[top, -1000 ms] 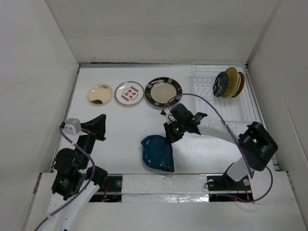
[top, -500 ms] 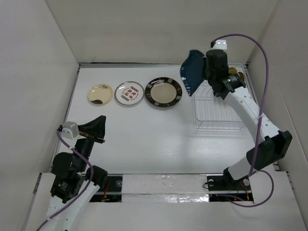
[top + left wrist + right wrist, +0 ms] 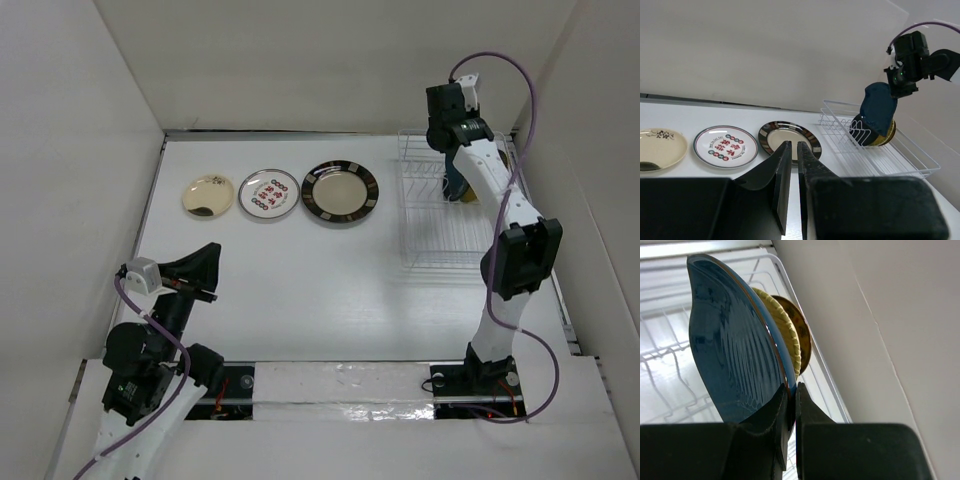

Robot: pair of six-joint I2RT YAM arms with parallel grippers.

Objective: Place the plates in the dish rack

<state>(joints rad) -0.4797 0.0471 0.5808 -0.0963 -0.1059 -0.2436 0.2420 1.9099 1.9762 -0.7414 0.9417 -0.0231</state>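
My right gripper holds the blue plate (image 3: 456,179) upright, aligned with the woven yellow plate, and should go on lowering it before it lets go, until the dish rack's free prongs (image 3: 432,186) hold its edge.
My right gripper (image 3: 792,390) is shut on the rim of the blue leaf-shaped plate (image 3: 735,355) and holds it upright just above the white wire dish rack (image 3: 445,225), near the woven yellow plate (image 3: 787,337) and the dark brown-yellow plate (image 3: 801,332). The left wrist view shows the blue plate (image 3: 878,107) under the right gripper (image 3: 900,87). A cream plate (image 3: 208,195), a white plate with red marks (image 3: 269,193) and a black-rimmed plate (image 3: 340,191) lie flat in a row at the back. My left gripper (image 3: 205,272) is shut and empty, near the front left.
White walls enclose the table on three sides; the rack stands against the right wall (image 3: 880,315). The right arm (image 3: 515,250) stretches over the rack's near side. The rack's front rows of prongs (image 3: 880,160) hold nothing.
The right arm has carried the blue plate up from the middle of the table and over the rack. The left arm has barely moved.
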